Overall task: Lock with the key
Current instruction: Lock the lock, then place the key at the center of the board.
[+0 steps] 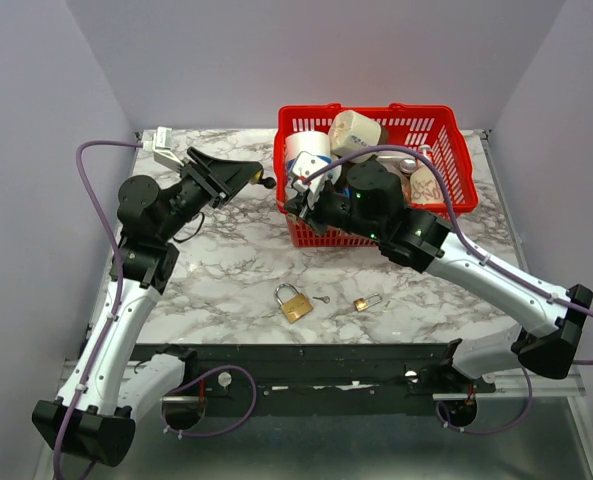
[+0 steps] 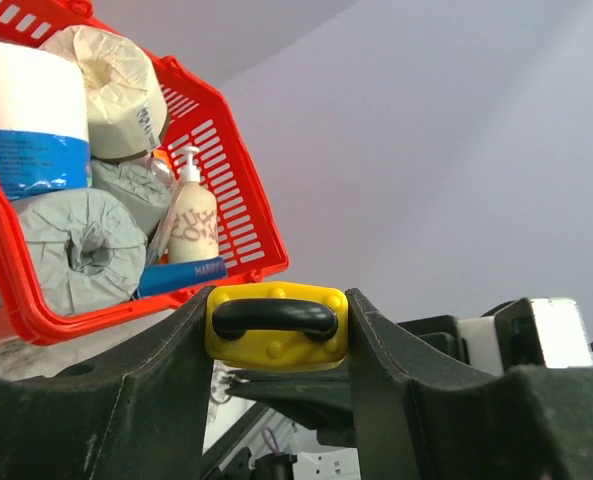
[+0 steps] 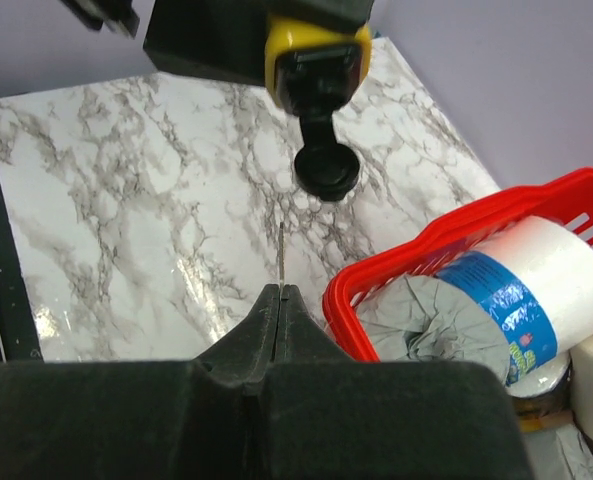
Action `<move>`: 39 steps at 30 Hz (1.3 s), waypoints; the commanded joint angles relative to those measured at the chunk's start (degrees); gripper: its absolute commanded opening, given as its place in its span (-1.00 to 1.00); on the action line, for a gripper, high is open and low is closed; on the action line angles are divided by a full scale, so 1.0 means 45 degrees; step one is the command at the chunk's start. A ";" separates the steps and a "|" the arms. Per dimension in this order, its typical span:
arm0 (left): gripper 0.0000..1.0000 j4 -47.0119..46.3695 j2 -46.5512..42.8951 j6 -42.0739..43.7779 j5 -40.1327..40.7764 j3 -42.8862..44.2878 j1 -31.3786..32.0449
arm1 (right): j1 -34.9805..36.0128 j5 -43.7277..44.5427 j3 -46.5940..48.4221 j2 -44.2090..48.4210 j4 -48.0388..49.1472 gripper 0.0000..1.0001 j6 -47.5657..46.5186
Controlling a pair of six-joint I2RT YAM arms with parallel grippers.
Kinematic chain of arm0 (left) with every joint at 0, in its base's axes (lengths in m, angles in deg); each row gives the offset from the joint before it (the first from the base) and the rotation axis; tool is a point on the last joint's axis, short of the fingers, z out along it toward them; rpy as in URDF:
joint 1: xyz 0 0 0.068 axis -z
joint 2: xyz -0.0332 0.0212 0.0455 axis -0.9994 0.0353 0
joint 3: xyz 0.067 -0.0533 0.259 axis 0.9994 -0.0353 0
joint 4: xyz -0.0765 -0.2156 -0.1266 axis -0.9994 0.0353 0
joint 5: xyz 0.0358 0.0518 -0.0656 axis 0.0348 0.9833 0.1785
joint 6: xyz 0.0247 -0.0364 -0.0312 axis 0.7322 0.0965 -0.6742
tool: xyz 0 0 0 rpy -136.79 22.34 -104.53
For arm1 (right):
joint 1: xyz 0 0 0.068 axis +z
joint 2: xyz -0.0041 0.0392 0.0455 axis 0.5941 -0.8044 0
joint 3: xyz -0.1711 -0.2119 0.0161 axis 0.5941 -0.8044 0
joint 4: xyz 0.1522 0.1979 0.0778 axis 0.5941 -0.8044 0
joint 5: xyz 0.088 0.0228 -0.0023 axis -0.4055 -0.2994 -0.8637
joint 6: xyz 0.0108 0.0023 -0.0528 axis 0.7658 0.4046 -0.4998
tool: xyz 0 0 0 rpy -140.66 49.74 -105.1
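Observation:
The key is clear of the yellow padlock, and open marble (image 1: 253, 310) lies beside the brass padlock. My right gripper should go on to that marble and let go of the key.
My left gripper (image 1: 248, 172) (image 2: 278, 294) is shut on a yellow padlock (image 2: 276, 345) with a black bar on its face, and holds it in the air left of the red basket. The right wrist view shows that padlock (image 3: 314, 45) with a round black end (image 3: 326, 170) hanging below it. My right gripper (image 1: 294, 205) (image 3: 281, 290) is shut on a thin key (image 3: 280, 255), seen edge-on, its blade pointing toward the padlock. The key tip is a short way from the black end and does not touch it.
A red basket (image 1: 456, 150) (image 3: 426, 245) with paper rolls and a bottle stands at the back right, close beside my right gripper. On the marble table (image 1: 226, 270) near the front lie a brass padlock (image 1: 294, 302), a small key (image 1: 321, 299) and a smaller brass padlock (image 1: 366, 302).

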 commanded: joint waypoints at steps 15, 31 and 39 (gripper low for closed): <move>-1.00 0.0379 0.0494 -0.0187 -0.0038 0.0597 -0.4013 | 0.0814 -0.3181 -0.0925 -0.1024 -0.0725 -0.99 -0.0060; -1.00 0.1843 0.1178 0.1200 -0.0606 0.0579 -0.5480 | 0.2084 -0.3689 -0.1785 -0.5089 0.1852 -0.99 0.2614; -1.00 0.1785 0.1198 0.1103 -0.0742 0.0188 -0.5480 | 0.2143 -0.3651 -0.1727 -0.6630 0.2673 -0.99 0.3572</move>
